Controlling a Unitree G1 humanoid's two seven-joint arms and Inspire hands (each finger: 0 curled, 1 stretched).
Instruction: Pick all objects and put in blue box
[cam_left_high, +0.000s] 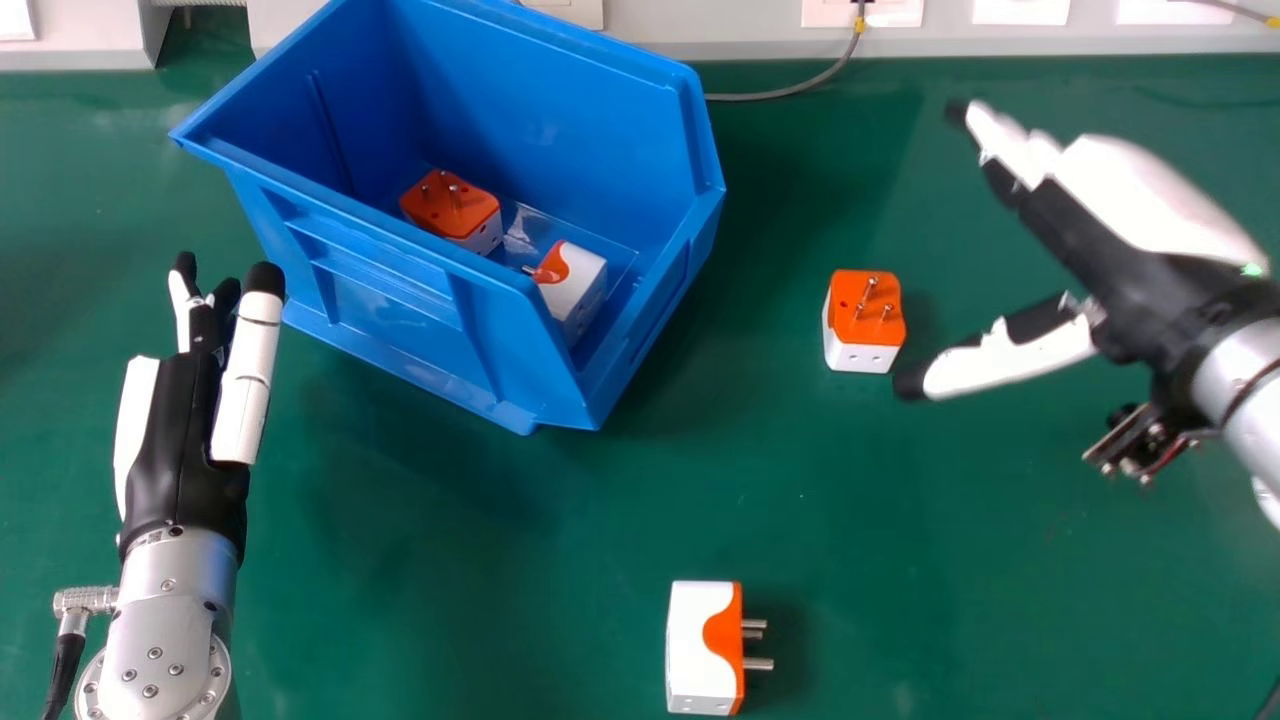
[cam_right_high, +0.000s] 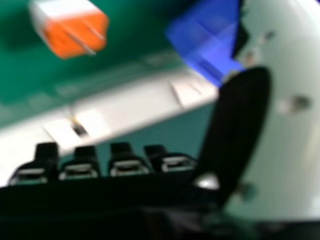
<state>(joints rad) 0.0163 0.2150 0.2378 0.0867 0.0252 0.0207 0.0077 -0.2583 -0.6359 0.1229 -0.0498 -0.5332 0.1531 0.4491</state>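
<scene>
An adapter inside the box already lies on its side, so the standing adapter should tip over onto another side when the robot drops it into the blue box.
The blue box holds two orange-and-white plug adapters, one near its back left and another lying nearer the front right. On the green table, right of the box, an adapter stands with its pins up; my right hand is just right of it, open and holding nothing. Another adapter lies near the bottom edge, pins pointing right. My left hand is open at the left, beside the box. In the right hand view, an adapter, the blue box and my right hand appear.
Along the back edge of the green table runs a pale panel with sockets. A grey cable curves from it down to behind the box.
</scene>
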